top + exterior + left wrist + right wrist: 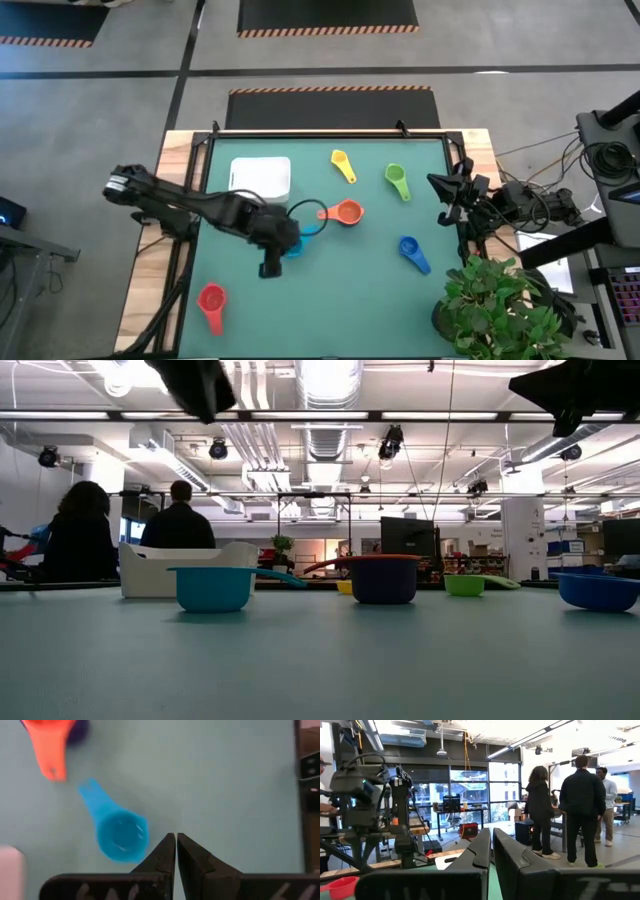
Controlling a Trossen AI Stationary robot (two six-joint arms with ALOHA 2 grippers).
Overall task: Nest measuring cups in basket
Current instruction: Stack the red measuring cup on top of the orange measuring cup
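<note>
My left gripper is moving over, still shut. It should open on the way and keep moving until its fingers reach the red cup's rim (213, 291), because the red cup stands upright with open mat leading to it (243, 296).
My left gripper (176, 837) is shut and hovers above the green mat, just beside the light blue cup (120, 836), touching nothing. That cup (293, 248) stands upright on the mat, partly under my left wrist. The orange cup (346, 212) sits inside the purple cup (385, 585). The yellow (343, 166), green (397, 181), dark blue (411, 251) and red (211, 299) cups lie apart on the mat. The white basket (262, 178) stands toward the far left. My right gripper (491, 834) is shut and waits raised at the table's right edge (447, 196).
A potted plant (500, 305) stands at the near right corner. A dark loop of cable (305, 214) juts from my left arm, above the mat. People stand in the room beyond the table (178, 515). Open mat lies near the front middle (330, 310).
</note>
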